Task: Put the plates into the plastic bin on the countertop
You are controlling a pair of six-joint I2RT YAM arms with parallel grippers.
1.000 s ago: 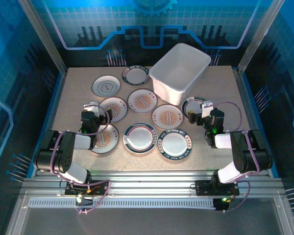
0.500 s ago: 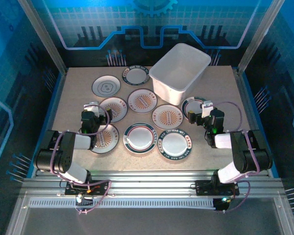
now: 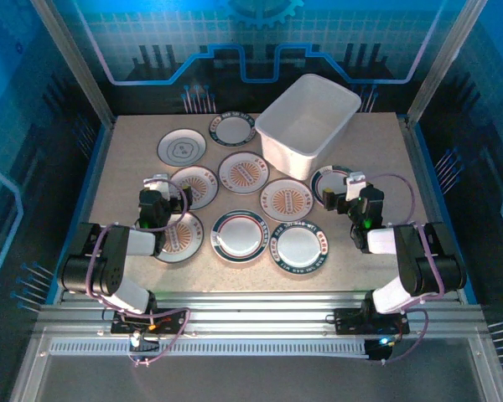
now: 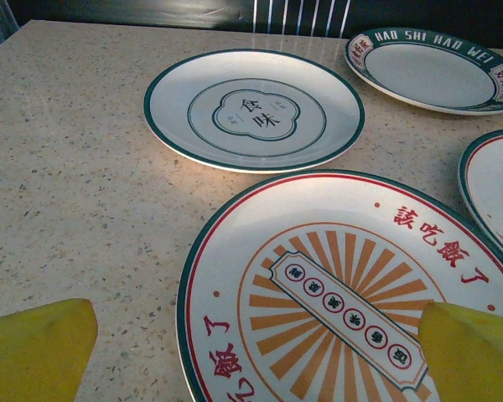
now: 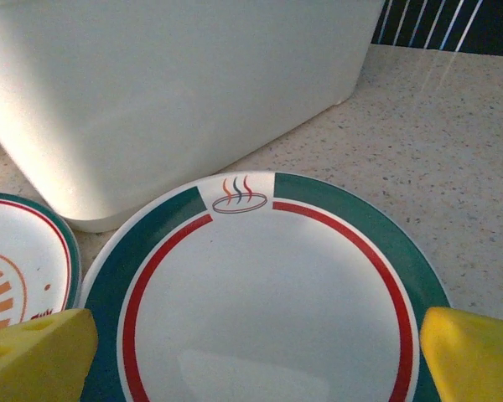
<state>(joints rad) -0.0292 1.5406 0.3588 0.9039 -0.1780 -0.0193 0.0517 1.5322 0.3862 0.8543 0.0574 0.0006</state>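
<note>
My right gripper should keep moving to the green-and-red rimmed plate's edge (image 5: 425,255) away from the bin, which lies beside open countertop (image 5: 474,230), until its fingers are on both sides of that edge.
Several round plates lie flat on the beige speckled countertop (image 3: 377,142). The white plastic bin (image 3: 308,124) stands at the back right with nothing in it. My left gripper (image 3: 158,186) is open above a sunburst plate (image 4: 352,293), its yellow fingertips (image 4: 38,352) wide apart; a grey-motif plate (image 4: 254,109) lies beyond. My right gripper (image 3: 342,188) is open over a green-and-red rimmed plate (image 5: 268,310) that lies right beside the bin's wall (image 5: 168,92). Neither gripper holds anything.
Further plates fill the table's middle: a green-rimmed one (image 3: 240,234), a red-lettered one (image 3: 299,249) and a sunburst one (image 3: 286,199). Blue edges and metal rails frame the table; bare surface lies right of the bin.
</note>
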